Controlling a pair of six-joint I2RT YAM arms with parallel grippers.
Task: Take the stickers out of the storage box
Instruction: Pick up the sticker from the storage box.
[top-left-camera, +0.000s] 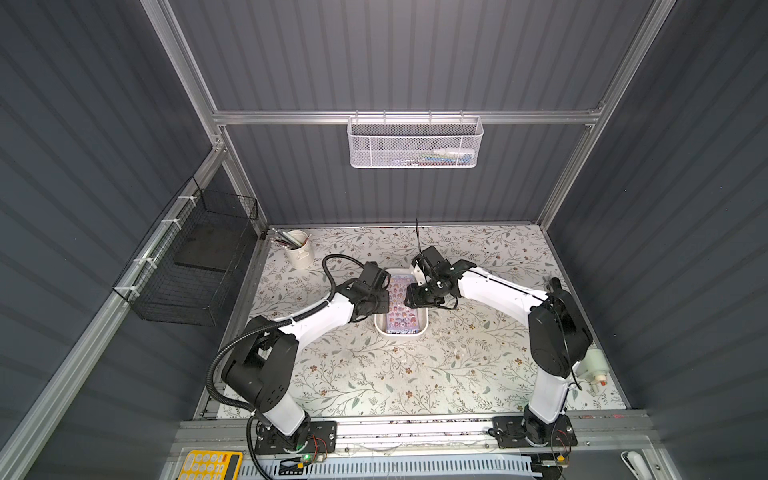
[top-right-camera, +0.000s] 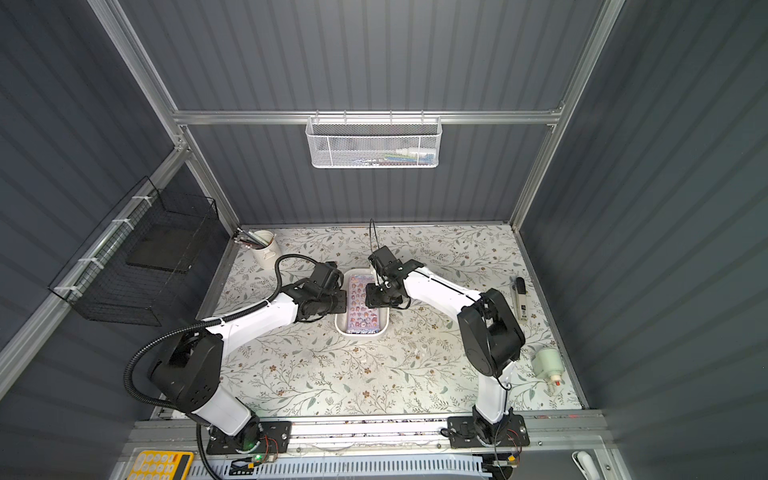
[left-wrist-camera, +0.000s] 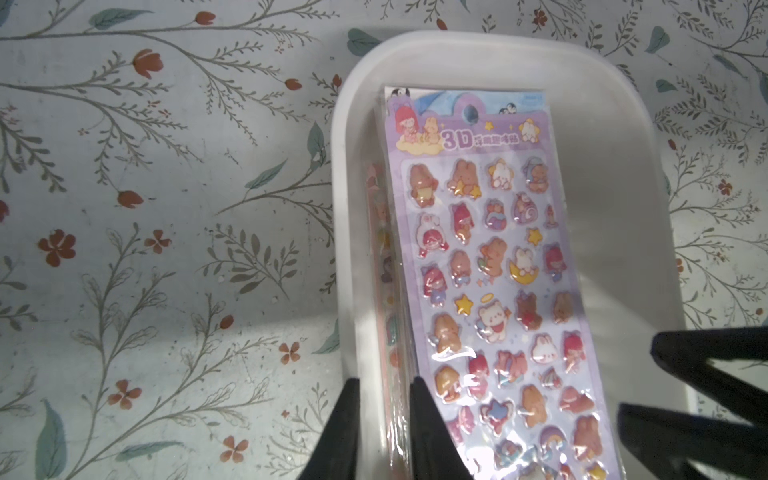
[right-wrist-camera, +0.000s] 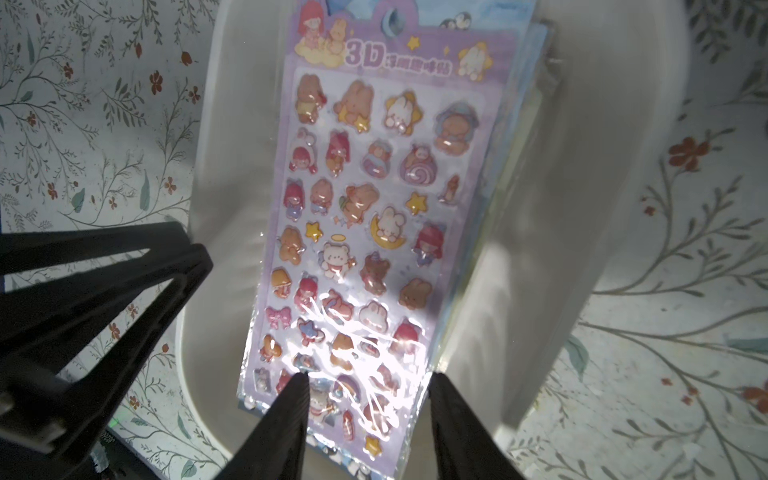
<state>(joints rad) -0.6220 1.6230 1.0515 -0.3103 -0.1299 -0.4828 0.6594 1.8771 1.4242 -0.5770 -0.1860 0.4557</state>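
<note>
The stack is close against the side of the box the left gripper straddles (left-wrist-camera: 363, 328), so the robot's right gripper should grab the purple sheet by its opposite edge (right-wrist-camera: 442, 320) next to the open gap.
The storage box (top-left-camera: 401, 332) is a shallow white tray in the middle of the floral table, seen in both top views. A stack of stickers (top-left-camera: 400, 305) lies in it, the top sheet purple with rows of cartoon figures (left-wrist-camera: 490, 266). My left gripper (left-wrist-camera: 384, 401) straddles the box's left wall (left-wrist-camera: 347, 232). One finger is outside the wall and the other rests on the stack's edge, so wall and sheet edges fill the narrow gap. My right gripper (right-wrist-camera: 370, 390) stands open over the stack's near end, one finger on the top sheet (right-wrist-camera: 365, 187) and one beside the stack.
A pen cup (top-left-camera: 298, 248) stands at the back left of the table. A white mesh basket (top-left-camera: 415, 143) hangs on the back wall and a black wire basket (top-left-camera: 195, 266) on the left wall. A small white bottle (top-right-camera: 548, 365) lies at the right edge, a yellow calculator (top-left-camera: 212, 465) at the front.
</note>
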